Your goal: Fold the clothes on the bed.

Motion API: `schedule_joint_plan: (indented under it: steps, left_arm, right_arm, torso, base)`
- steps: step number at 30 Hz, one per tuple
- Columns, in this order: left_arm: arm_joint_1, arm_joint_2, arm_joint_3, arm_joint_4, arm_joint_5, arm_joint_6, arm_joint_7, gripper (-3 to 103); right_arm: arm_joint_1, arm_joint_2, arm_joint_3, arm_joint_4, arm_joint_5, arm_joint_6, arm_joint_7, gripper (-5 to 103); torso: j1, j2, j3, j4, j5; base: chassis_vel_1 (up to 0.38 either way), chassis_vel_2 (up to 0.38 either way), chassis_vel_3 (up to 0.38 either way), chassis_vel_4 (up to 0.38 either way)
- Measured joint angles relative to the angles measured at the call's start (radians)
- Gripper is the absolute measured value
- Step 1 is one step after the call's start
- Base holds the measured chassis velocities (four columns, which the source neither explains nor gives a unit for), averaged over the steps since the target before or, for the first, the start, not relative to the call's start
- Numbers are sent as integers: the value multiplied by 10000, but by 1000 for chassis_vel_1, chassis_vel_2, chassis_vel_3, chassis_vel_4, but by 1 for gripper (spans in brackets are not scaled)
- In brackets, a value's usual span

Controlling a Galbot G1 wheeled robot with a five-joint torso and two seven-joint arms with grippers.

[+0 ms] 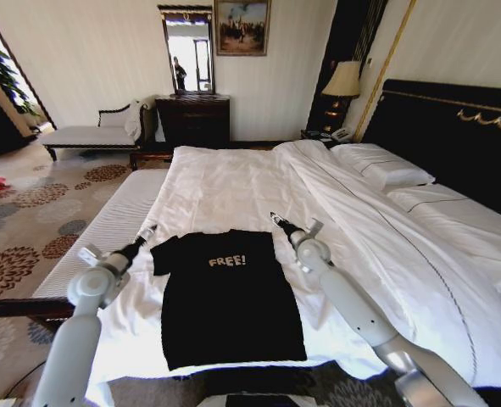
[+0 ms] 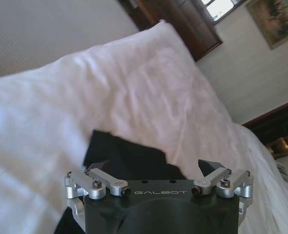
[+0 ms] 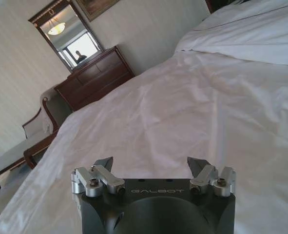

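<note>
The black T-shirt's body (image 1: 231,311) lies flat. So the sleeve sticking out (image 1: 164,255) will fold over it when I pull inward, and the lettering will stay in place.
The clothes, one black T-shirt (image 1: 229,301) with white "FREE!" lettering, lie flat near the foot of the bed (image 1: 225,182), the right sleeve already folded in and only the left sleeve out. My left gripper (image 1: 147,231) hovers open just beside the shirt's left sleeve. In the left wrist view that black sleeve (image 2: 126,153) lies on the white sheet (image 2: 134,83) right under the open left gripper (image 2: 153,168). My right gripper (image 1: 277,220) is open just past the shirt's right shoulder. The right wrist view has the right gripper (image 3: 150,163) over bare sheet (image 3: 192,102), with nothing between its fingers.
White pillows (image 1: 386,168) and a turned-back duvet (image 1: 420,246) lie to the right by the black headboard (image 1: 453,127). A dark dresser (image 1: 192,119), a chaise bench (image 1: 89,134) and a lamp (image 1: 343,80) stand beyond. Patterned carpet (image 1: 30,229) runs along the bed's left side.
</note>
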Motion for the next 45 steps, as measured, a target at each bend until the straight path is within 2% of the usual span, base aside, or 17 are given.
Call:
schedule_joint_plan:
  steps: [2,3,4,15,22,23,25,27,30,35,40,41,43,45]
  left_arm:
    - [-50,-174,-40,613,9,135,74,100]
    - [-27,-226,-69,779,77,150,141,100]
    - [21,-255,-92,893,171,160,231,100]
    - [69,-339,-267,1204,389,-6,609,100]
    - [-247,-540,37,1494,607,-159,780,100]
    - [-275,-573,66,1526,637,-178,810,102]
    - [-315,-623,104,1579,705,-230,876,96]
    - [-332,-648,107,1603,732,-257,898,96]
    - [-334,-713,92,1644,807,-335,978,81]
    - [-248,-746,58,1635,894,-398,1068,70]
    - [-112,-798,-7,1487,954,-457,1128,43]
    - [-112,-798,-7,1487,954,-457,1128,43]
    - [-45,-845,-33,1397,1005,-469,1146,32]
    - [-17,-859,-43,1367,1017,-470,1147,32]
  right_arm:
    - [-114,-9,76,-15,-50,-85,65,93]
    - [-150,-19,99,-35,-73,-119,90,93]
    - [-175,-32,108,-55,-87,-144,106,97]
    - [-168,36,74,-366,-106,-242,289,100]
    - [-167,41,21,-470,-139,-261,380,100]
    - [-168,28,23,-473,-139,-263,383,100]
    - [-171,-7,42,-492,-139,-265,387,100]
    - [-174,-19,55,-512,-139,-267,389,100]
    - [-185,-39,77,-587,-157,-271,394,100]
    - [-202,-47,101,-650,-206,-271,395,100]
    - [-195,0,79,-740,-285,-271,404,100]
    - [-195,0,79,-740,-285,-271,404,100]
    - [-172,11,64,-762,-293,-271,420,100]
    - [-170,11,58,-771,-298,-271,426,100]
  torso:
    - [0,0,0,1,-1]
    - [0,0,0,0,0]
    - [0,0,0,0,1]
    - [0,0,0,2,1]
    - [0,0,0,0,1]
    - [0,0,0,0,1]
    - [0,0,0,-1,1]
    - [0,0,0,-1,1]
    - [0,0,0,0,0]
    - [0,0,0,0,0]
    - [0,0,0,0,0]
    - [0,0,0,0,0]
    - [0,0,-1,1,0]
    - [0,0,0,0,0]
  base:
    - [0,0,0,0]
    - [0,0,0,0]
    - [0,0,0,0]
    - [0,0,0,0]
    - [0,0,0,0]
    - [0,0,0,0]
    - [0,0,0,0]
    - [0,0,0,0]
    - [0,0,0,0]
    - [0,0,0,0]
    - [0,0,0,0]
    - [0,0,0,0]
    - [0,0,0,0]
    - [0,0,0,0]
